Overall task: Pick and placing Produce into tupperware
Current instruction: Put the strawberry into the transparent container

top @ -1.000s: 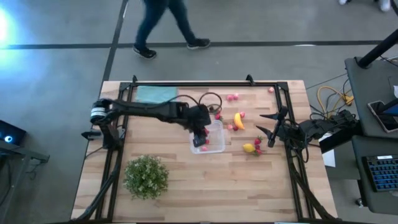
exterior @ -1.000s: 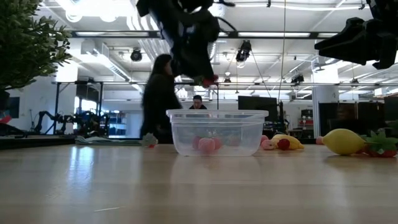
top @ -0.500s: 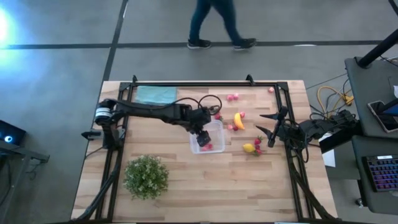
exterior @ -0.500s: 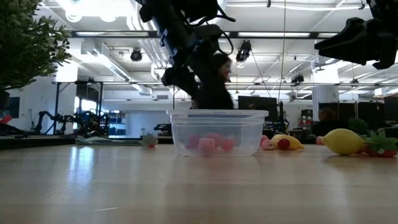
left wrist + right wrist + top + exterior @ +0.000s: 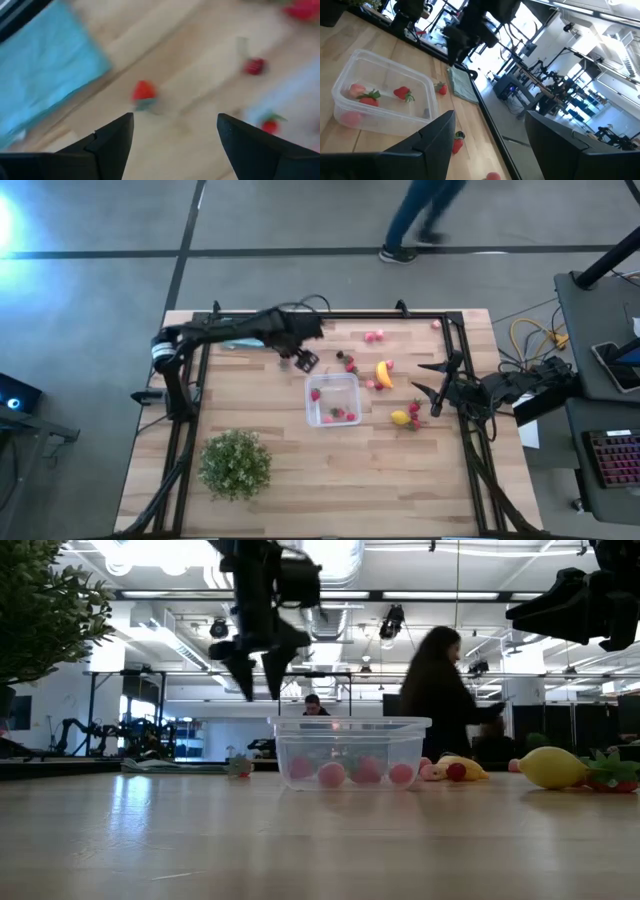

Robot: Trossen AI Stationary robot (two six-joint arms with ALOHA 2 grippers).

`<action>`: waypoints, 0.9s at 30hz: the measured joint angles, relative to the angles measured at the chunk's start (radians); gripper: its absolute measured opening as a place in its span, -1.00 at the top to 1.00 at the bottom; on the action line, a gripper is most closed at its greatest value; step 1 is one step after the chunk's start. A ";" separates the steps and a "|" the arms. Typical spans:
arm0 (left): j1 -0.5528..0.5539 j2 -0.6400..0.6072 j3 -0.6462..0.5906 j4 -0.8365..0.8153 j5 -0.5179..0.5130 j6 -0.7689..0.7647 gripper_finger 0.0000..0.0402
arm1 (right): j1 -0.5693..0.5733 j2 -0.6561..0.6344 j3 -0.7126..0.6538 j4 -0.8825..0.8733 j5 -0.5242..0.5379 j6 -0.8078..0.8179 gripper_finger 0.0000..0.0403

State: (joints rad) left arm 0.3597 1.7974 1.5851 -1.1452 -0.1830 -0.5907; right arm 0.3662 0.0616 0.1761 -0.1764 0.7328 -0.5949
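The red strawberry is clear of the teal cloth and in front of my left gripper's open fingers, so I should keep going down until the strawberry (image 5: 144, 91) is between them, and then close them.
The clear tupperware (image 5: 333, 400) stands mid-table with several red and pink strawberries (image 5: 402, 93) lying on its bottom. My left gripper (image 5: 302, 360) hangs open and empty above the table, between the tupperware's far left corner and the teal cloth (image 5: 45, 65). Ahead of its fingers a red strawberry (image 5: 144, 92) lies on the wood. A banana (image 5: 384, 373), a lemon (image 5: 400, 417) and more strawberries (image 5: 373, 336) lie right of the tupperware. My right gripper (image 5: 427, 378) waits open near the right edge.
A bushy green plant (image 5: 235, 463) stands at the near left. Dark berries (image 5: 348, 363) lie just beyond the tupperware. A black rail frame (image 5: 330, 314) runs round the table's edges. A person (image 5: 425, 215) walks past beyond the far edge.
My left gripper has opened over the tupperware and let go of a red strawberry, which now lies inside. The gripper has then risen and swung toward the table's far left, to the teal cloth. The person has walked to the right.
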 joint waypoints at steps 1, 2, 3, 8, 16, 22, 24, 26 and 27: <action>0.025 0.002 -0.007 -0.008 0.010 -0.013 -0.35 | 0.000 0.000 0.000 0.000 0.000 0.000 -0.16; 0.050 0.005 -0.017 -0.009 0.022 -0.030 -0.35 | 0.000 0.000 0.000 0.000 0.000 0.000 -0.16; 0.071 0.007 -0.027 -0.010 0.038 -0.043 -0.35 | 0.000 0.000 0.000 0.000 0.000 0.000 -0.16; 0.125 0.020 -0.071 0.040 0.128 -0.058 -0.35 | 0.000 0.000 0.000 0.000 0.000 0.000 -0.16; 0.125 0.092 -0.087 0.079 0.129 -0.054 -0.35 | 0.000 0.000 0.000 0.000 0.000 0.000 -0.16; 0.123 0.149 -0.102 0.073 0.127 -0.051 -0.35 | 0.000 0.000 0.000 0.000 0.000 0.000 -0.16; 0.122 0.156 -0.104 0.077 0.127 -0.051 -0.35 | 0.000 0.000 0.000 0.001 0.000 0.000 -0.16; 0.122 0.160 -0.104 0.081 0.127 -0.051 -0.35 | 0.000 0.000 0.000 0.000 0.000 0.000 -0.16; 0.122 0.163 -0.105 0.087 0.126 -0.051 -0.35 | 0.000 0.000 0.000 0.000 0.000 0.000 -0.16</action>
State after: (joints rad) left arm 0.4812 1.9602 1.4803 -1.0580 -0.0566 -0.6418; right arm 0.3664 0.0620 0.1761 -0.1761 0.7330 -0.5949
